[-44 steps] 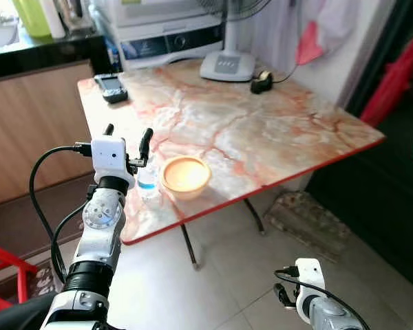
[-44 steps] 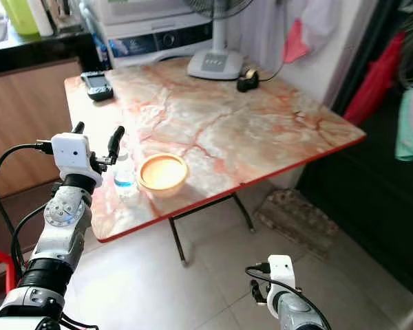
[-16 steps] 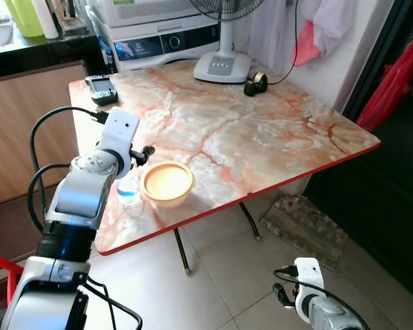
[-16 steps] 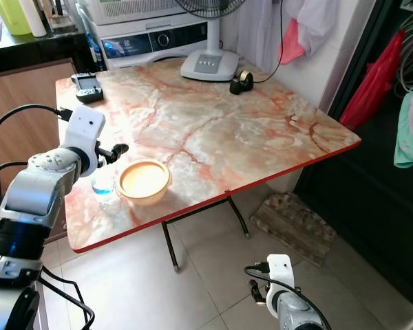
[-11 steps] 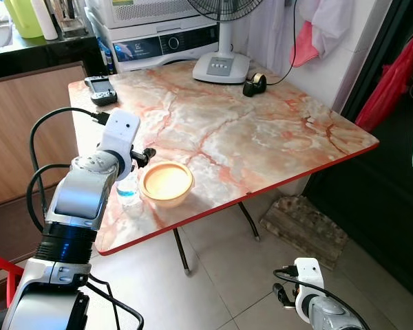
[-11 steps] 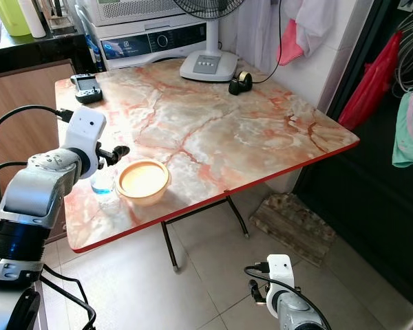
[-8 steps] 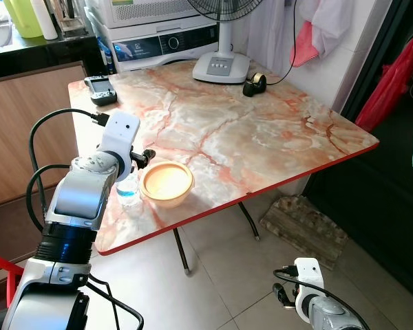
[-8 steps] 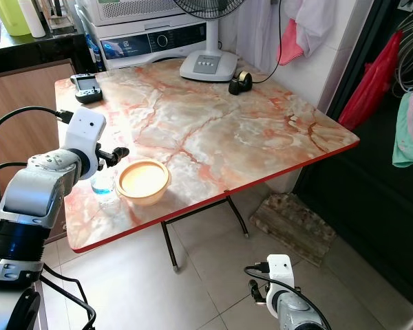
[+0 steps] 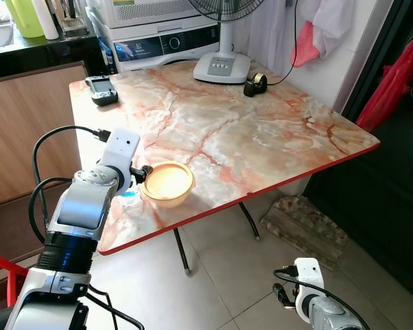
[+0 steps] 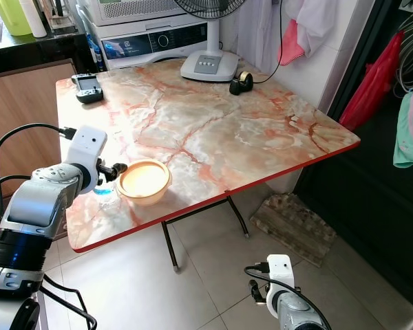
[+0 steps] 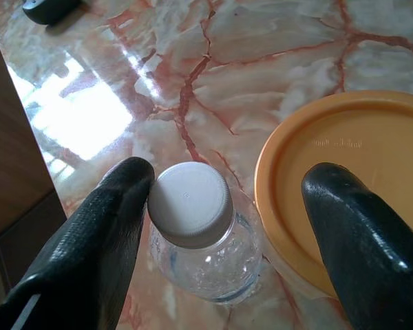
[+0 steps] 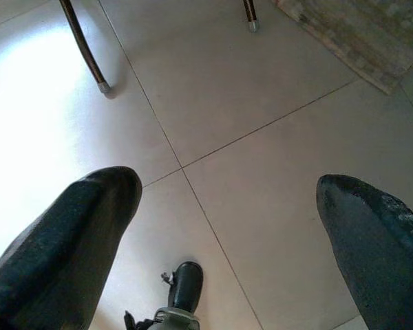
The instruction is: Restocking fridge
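Observation:
The white cap (image 11: 191, 205) is sitting straight and close over the bottle's neck, so the clear water bottle (image 11: 217, 271) will hang upright below the cap when I carry it.
A small clear water bottle (image 11: 199, 254) with a white cap (image 11: 191, 204) stands on the marble-patterned table (image 9: 248, 130) near its front left corner. Beside it sits an orange bowl-shaped container (image 9: 166, 183). My left gripper (image 11: 227, 179) is open and lowered over the bottle, with one black finger (image 11: 89, 247) against the cap and the other (image 11: 361, 247) above the container's rim. From the head views my left gripper (image 9: 134, 180) hides most of the bottle (image 10: 103, 190). My right gripper (image 12: 227, 185) hangs open low above the tiled floor.
A fan base (image 9: 222, 67), a black tape dispenser (image 9: 255, 84) and a dark handset (image 9: 101, 89) lie at the table's far side. A wooden cabinet (image 9: 27, 130) stands to the left, a mat (image 9: 306, 223) lies under the table's right edge, and a red stool (image 9: 0, 275) is at the lower left.
My left gripper has come down lower around the bottle, now covering more of it. The right arm has stayed put.

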